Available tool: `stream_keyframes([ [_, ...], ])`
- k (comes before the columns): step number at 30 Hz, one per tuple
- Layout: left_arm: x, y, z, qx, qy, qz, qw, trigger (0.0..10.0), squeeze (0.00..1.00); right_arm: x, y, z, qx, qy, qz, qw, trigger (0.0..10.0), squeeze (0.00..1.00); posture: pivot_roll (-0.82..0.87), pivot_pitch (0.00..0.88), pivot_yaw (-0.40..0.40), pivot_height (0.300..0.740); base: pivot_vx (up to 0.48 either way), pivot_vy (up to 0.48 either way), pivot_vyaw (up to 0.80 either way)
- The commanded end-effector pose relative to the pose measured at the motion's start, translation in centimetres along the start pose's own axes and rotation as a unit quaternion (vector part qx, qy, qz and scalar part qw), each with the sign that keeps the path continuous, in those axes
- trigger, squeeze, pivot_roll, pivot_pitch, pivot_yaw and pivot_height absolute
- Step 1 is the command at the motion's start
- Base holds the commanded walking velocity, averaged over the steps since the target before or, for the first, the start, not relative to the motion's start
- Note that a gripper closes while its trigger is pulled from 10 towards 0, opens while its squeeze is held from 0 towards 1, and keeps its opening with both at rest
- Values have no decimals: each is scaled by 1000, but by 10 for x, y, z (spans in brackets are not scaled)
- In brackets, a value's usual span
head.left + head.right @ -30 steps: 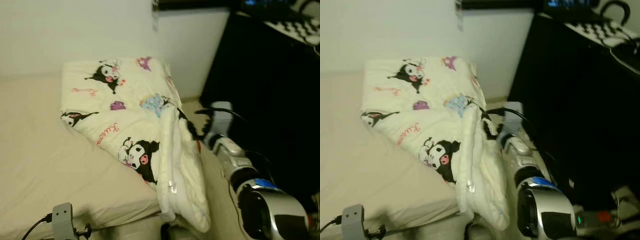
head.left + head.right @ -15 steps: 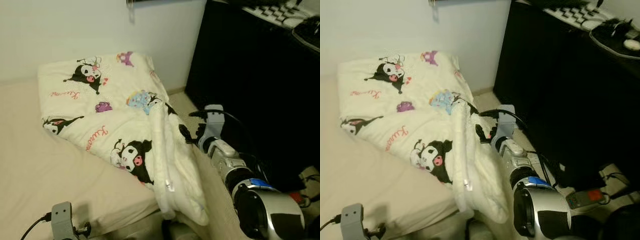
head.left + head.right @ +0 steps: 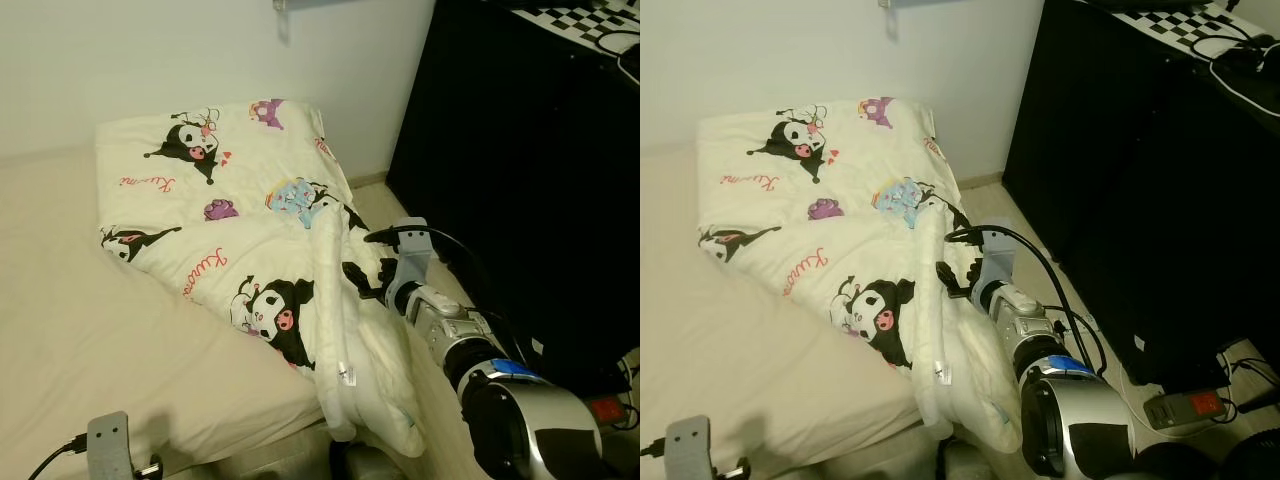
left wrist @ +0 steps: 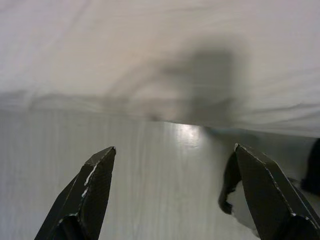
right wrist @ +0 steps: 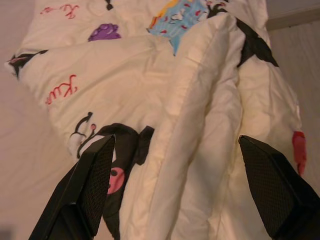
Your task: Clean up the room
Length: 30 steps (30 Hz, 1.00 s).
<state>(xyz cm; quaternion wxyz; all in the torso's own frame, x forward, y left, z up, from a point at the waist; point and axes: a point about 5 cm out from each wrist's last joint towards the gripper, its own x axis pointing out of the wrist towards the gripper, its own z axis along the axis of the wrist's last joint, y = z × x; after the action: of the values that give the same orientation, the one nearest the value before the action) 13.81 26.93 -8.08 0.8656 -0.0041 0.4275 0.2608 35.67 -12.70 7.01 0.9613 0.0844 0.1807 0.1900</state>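
The quilt will spread open and show hidden prints when I pull the bunched fold (image 3: 333, 310), because the overlapping layer cuts off the purple print (image 3: 221, 209).
A cream quilt (image 3: 240, 210) printed with black cartoon figures lies folded on the bed (image 3: 90, 330), its thick folded edge (image 5: 195, 125) hanging over the bed's right side. My right gripper (image 3: 362, 282) is stretched out at that hanging fold, open, its fingers (image 5: 85, 185) spread wide just short of the fabric with nothing between them. My left gripper (image 4: 175, 195) hangs low at the bed's near edge, open and empty, facing the sheet and the pale floor (image 4: 150, 170).
A tall black cabinet (image 3: 520, 170) stands close on the right, leaving a narrow strip of floor (image 3: 1040, 260) between it and the bed. Cables and a power strip (image 3: 1185, 405) lie on the floor at the right. A white wall (image 3: 150, 50) runs behind the bed.
The camera has shifted, so the whole scene moved left and then partway back right. My right gripper has moved slightly closer to the quilt's hanging fold. The quilt lies as before.
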Motion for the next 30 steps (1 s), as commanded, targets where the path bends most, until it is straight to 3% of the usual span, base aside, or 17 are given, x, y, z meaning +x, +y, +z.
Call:
stream_keyframes([
  [1, 0, 13, -5, 7, 11, 34, 999, 10000, 0, -4, -2, -12, 10, 19, 1, 1000, 10000, 0, -32, 70, 47, 685, 0, 0, 0],
  [4, 1, 11, -1, 1, 5, 29, 1000, 10000, 0, -4, -3, -14, 12, 21, 2, 1000, 10000, 0, -30, 73, 49, 675, 0, 0, 0],
  [6, 1, -2, 7, 21, -15, -11, 1000, 10000, 0, -7, -9, -17, 20, 26, -13, 999, 10000, 0, -26, 82, 56, 660, 0, 0, 0],
  [8, 1, -2, 7, 21, -15, -11, 1000, 10000, 0, -7, -9, -17, 20, 26, -13, 999, 10000, 0, -26, 82, 56, 660, 0, 0, 0],
  [9, 1, -13, 14, 15, -36, -39, 998, 10000, 0, -10, -13, -19, 28, 26, -18, 999, 10000, 0, -4, 104, 62, 650, 0, 0, 0],
  [16, 1, -22, 28, 13, -78, -65, 995, 10000, 0, -12, -18, -17, 28, 20, -25, 999, 10000, 0, 19, 125, 65, 635, 0, 0, 0],
  [18, 0, -27, 42, 38, -125, -83, 988, 10000, 0, -12, -24, -4, 26, -5, -37, 999, 10000, 0, 41, 155, 76, 620, 0, 0, 0],
  [24, -3, -32, 55, 71, -177, -107, 976, 10000, 0, -11, -29, 24, 38, -61, -24, 997, 10000, 0, 60, 181, 87, 610, 0, 0, 0],
  [30, -9, -35, 63, 90, -224, -125, 962, 10000, 0, -10, -33, 34, 18, -61, -47, 997, 10000, 0, 82, 219, 100, 610, 0, 0, 0],
])
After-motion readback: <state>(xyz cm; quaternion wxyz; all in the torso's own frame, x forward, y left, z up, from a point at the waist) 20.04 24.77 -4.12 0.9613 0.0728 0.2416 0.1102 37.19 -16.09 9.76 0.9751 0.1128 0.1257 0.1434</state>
